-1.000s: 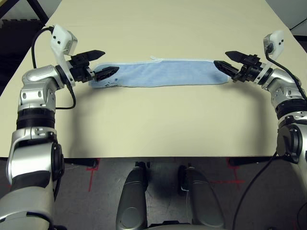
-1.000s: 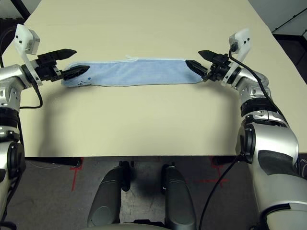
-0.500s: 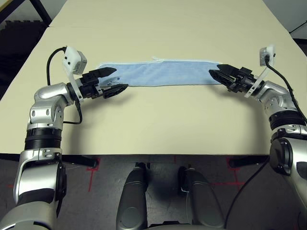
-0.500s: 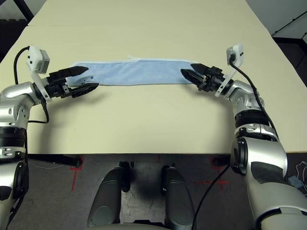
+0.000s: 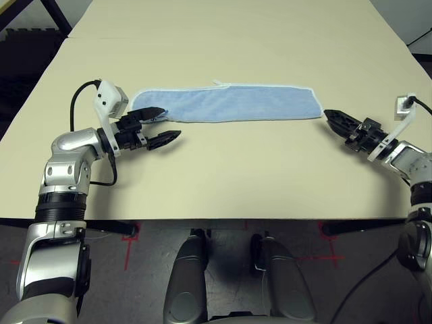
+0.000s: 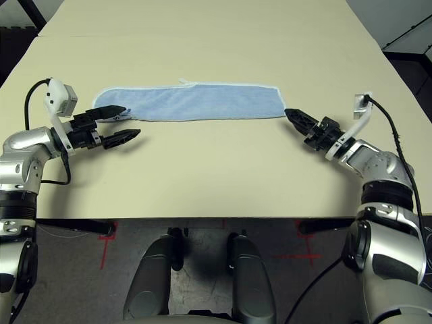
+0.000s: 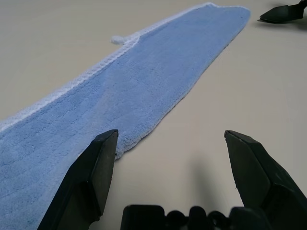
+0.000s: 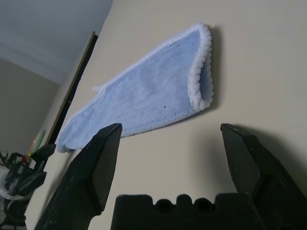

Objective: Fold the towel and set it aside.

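Note:
The towel is already lying straight and my left gripper is open (image 5: 159, 127), so I expect the whole towel (image 5: 229, 104) to slide along when I pull the towel's doubled end.
The towel (image 5: 223, 102) lies flat on the table as a long, narrow light-blue strip with white edging, running left to right. My left gripper (image 5: 169, 123) is open at the strip's left end, one fingertip (image 7: 106, 143) at the towel's (image 7: 144, 81) near edge and the other over bare table. My right gripper (image 5: 332, 117) is open just off the strip's right end, a short gap from it and holding nothing. In the right wrist view the towel's (image 8: 158, 91) doubled right end faces the open right gripper (image 8: 168, 129).
The beige table (image 5: 223, 169) stretches wide on all sides of the towel, with its front edge (image 5: 223, 219) close to my body. Dark floor lies beyond the left side (image 5: 27, 54).
Both grippers have drawn back from the towel's ends toward the table's front, the right one also moving outward to the right. The towel stays lying flat.

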Controlling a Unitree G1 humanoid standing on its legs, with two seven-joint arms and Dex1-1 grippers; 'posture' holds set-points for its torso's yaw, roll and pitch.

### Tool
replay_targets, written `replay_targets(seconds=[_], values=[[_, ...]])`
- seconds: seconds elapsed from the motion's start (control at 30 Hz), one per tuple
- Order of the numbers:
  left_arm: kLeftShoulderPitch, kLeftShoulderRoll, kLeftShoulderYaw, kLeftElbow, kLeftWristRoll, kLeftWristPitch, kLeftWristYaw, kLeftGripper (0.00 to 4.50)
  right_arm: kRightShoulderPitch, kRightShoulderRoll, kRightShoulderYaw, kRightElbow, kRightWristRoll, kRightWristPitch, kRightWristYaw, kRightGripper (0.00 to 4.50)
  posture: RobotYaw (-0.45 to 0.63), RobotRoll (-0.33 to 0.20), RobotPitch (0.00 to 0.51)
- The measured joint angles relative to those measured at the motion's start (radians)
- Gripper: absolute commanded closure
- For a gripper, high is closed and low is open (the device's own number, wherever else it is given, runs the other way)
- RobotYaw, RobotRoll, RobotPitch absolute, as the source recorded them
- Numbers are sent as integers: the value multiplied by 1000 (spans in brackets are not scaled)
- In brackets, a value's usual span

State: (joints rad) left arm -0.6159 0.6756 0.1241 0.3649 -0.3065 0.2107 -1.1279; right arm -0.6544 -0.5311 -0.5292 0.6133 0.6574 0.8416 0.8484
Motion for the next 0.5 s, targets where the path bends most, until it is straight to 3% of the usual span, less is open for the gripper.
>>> replay_targets(seconds=[0.23,0.5], values=[[0,0,-7,-3,-1,4,5,0,17,68,-37,-84,74,48,-141,38,33,0,202],[0,0,-9,-9,-1,12,6,0,-25,79,-31,-59,85,27,-230,38,42,0,206]])
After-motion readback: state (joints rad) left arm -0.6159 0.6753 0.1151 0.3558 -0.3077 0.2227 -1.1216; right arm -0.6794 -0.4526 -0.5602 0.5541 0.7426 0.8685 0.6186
